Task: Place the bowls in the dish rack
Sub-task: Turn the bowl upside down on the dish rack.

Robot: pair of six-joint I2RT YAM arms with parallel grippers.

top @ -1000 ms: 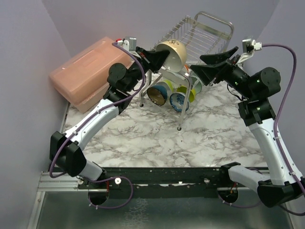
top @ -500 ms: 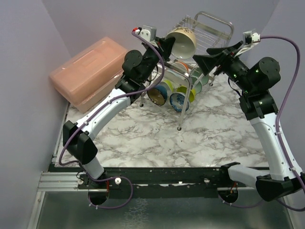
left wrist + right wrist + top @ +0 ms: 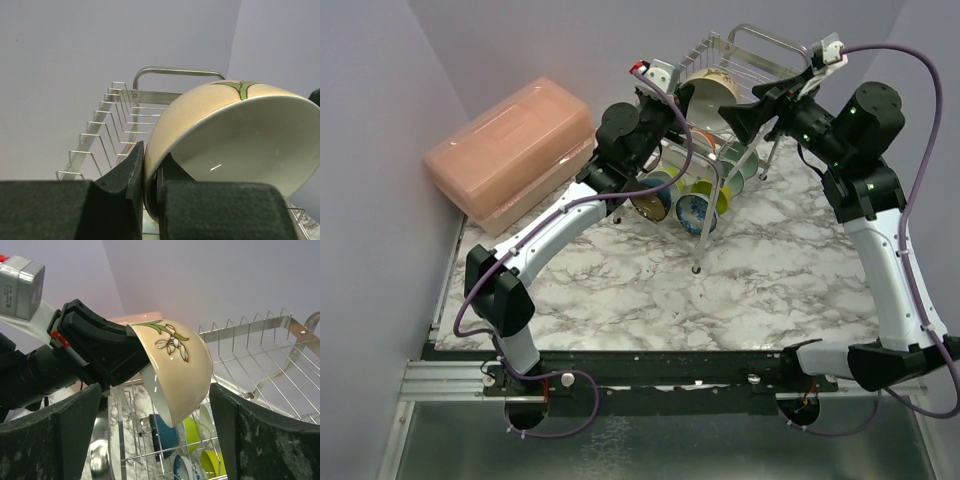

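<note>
The cream bowl (image 3: 711,100) is tilted in my left gripper above the dish rack, so my right gripper should hold the bowl's free rim (image 3: 737,93) while my left gripper takes a new grip.
A cream bowl (image 3: 712,88) with a painted flower hangs tilted over the top tier of the steel dish rack (image 3: 761,42). My left gripper (image 3: 682,100) is shut on its rim. In the left wrist view the fingers (image 3: 134,167) pinch the bowl's (image 3: 225,135) wall, one inside and one outside. My right gripper (image 3: 748,118) is open, and its fingers point at the bowl (image 3: 175,365) from the right without touching it. Several bowls stand on edge in the lower tier: a teal one (image 3: 166,436), a lime one (image 3: 195,432) and a blue-and-white one (image 3: 695,213).
A pink lidded plastic box (image 3: 510,150) sits at the back left against the wall. The rack's upper wire shelf (image 3: 260,357) lies behind and right of the held bowl. Marble tabletop (image 3: 650,290) stretches in front of the rack.
My left arm has carried the cream bowl to the right, over the rack's top tier. The right gripper is near the bowl, but not yet around it.
</note>
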